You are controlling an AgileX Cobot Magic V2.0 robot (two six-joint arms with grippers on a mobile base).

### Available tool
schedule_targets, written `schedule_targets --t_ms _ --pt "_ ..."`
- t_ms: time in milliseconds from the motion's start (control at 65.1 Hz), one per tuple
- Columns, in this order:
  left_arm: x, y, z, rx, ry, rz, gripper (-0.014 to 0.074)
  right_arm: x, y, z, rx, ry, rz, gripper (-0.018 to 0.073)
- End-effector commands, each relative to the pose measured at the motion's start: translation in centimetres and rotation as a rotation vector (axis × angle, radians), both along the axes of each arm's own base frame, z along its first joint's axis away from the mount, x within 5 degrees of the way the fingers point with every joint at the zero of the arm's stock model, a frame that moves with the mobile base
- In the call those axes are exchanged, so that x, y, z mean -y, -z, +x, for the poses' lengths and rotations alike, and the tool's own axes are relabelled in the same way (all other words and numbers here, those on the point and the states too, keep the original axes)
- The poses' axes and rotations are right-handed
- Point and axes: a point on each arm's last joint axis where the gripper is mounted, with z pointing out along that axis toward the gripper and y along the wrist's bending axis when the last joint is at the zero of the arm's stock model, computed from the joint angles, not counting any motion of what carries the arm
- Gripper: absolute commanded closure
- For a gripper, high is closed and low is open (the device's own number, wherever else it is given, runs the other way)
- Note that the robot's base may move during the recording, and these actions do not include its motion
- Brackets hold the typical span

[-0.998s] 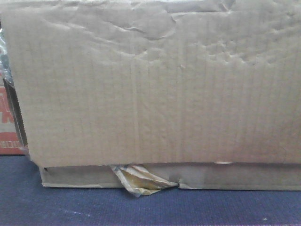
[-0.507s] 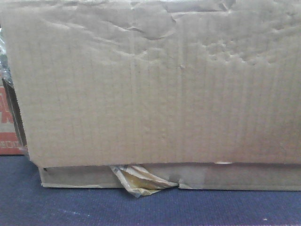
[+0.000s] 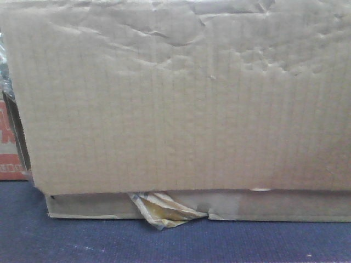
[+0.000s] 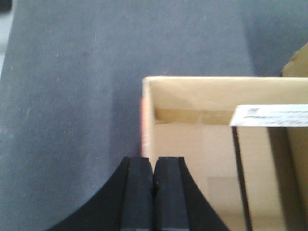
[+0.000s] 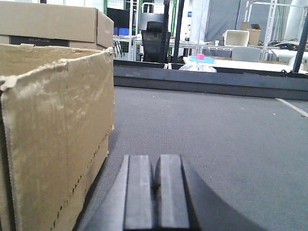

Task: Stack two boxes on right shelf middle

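The open box's bottom (image 4: 197, 159) should stay closed when I lift the box's side, because its flaps lie flat along a straight dark gap (image 4: 242, 178).
A wide tan cardboard box (image 3: 175, 98) fills the front view, creased near its top, with a yellowish tape scrap (image 3: 164, 211) at its bottom edge. It rests on dark fabric. From above, the left wrist view shows an open box (image 4: 202, 144). My left gripper (image 4: 153, 161) is shut just above that box's left wall, with nothing seen between the pads. My right gripper (image 5: 155, 161) is shut low over the table, right of a worn box (image 5: 53, 134) and apart from it. Behind that one stands a second box (image 5: 53, 21). The shelf is out of view.
The dark grey fabric table (image 5: 216, 130) stretches ahead and to the right of the right gripper, ending at a raised dark rim (image 5: 207, 79). A red printed carton (image 3: 8, 153) peeks out left of the big box. A white label strip (image 4: 269, 115) lies across the open box.
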Motion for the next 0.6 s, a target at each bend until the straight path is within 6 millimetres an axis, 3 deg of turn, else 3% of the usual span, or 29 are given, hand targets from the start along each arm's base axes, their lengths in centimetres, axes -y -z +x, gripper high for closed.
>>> schedule_targets --t_ms 0,107,261,322,583 --pt "-0.6 0.5 0.7 -0.019 0.012 -0.022 0.0706 0.0 -0.2 0.0 0.02 -0.003 0.0 0.072" --pt "-0.5 1.2 1.4 -0.044 0.022 -0.031 0.0627 0.0 -0.2 0.0 0.02 -0.003 0.0 0.072" --pt "0.8 1.8 2.4 -0.048 0.07 -0.029 0.0308 0.0 -0.2 0.0 0.02 -0.003 0.0 0.072" --pt "1.1 2.2 2.9 -0.05 0.083 -0.024 0.0237 0.0 -0.2 0.0 0.02 -0.003 0.0 0.072" --pt "0.5 5.2 5.0 -0.145 0.062 -0.027 0.0331 0.0 -0.2 0.0 0.02 -0.003 0.0 0.072"
